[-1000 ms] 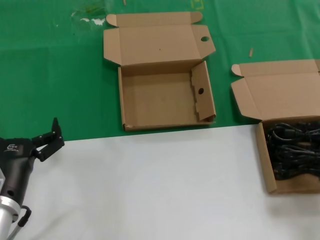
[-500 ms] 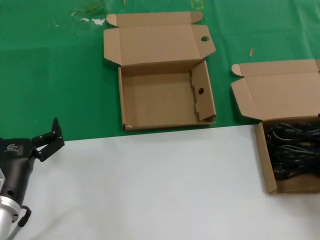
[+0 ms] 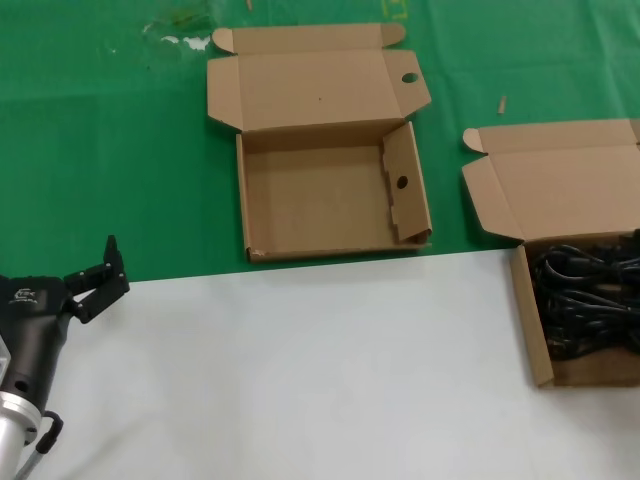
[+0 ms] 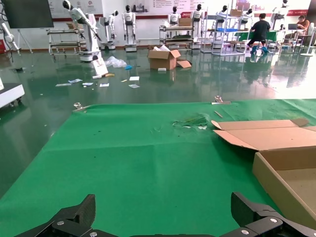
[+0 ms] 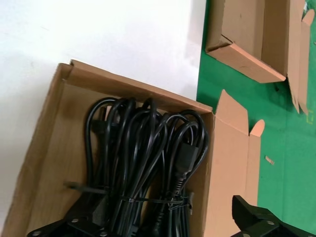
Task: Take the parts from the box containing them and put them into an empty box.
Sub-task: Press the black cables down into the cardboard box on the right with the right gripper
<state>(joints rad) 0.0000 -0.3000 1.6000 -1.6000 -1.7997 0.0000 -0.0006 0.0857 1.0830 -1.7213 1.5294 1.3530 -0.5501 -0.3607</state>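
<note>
I see a black tie (image 5: pixel 174 201) tightening the coils, so the cable bundle (image 5: pixel 183 160) will come away from the others still neatly looped when I lift it up.
Black coiled power cables (image 3: pixel 585 300) lie bundled in the brown box (image 3: pixel 530 335) at the right edge of the head view, its plain lid folded back. In the right wrist view my right gripper (image 5: pixel 158 217) hangs open just above the cables (image 5: pixel 143 153), one finger over the bundles and the other past the box wall (image 5: pixel 49 148). The empty box (image 3: pixel 320 205) with round holes in its flaps stands open on the green mat, at the middle back. My left gripper (image 3: pixel 100 272) rests open and holding nothing at the near left, far from both boxes.
A white sheet (image 3: pixel 300 370) covers the near half of the table and green mat (image 3: pixel 110 150) the far half. Bits of clear wrap (image 3: pixel 175 35) lie at the back left. The empty box's corner (image 4: pixel 286 173) shows in the left wrist view.
A dark tip has edged in at the right border of the head view, over the cable box. The left arm and both boxes have not moved.
</note>
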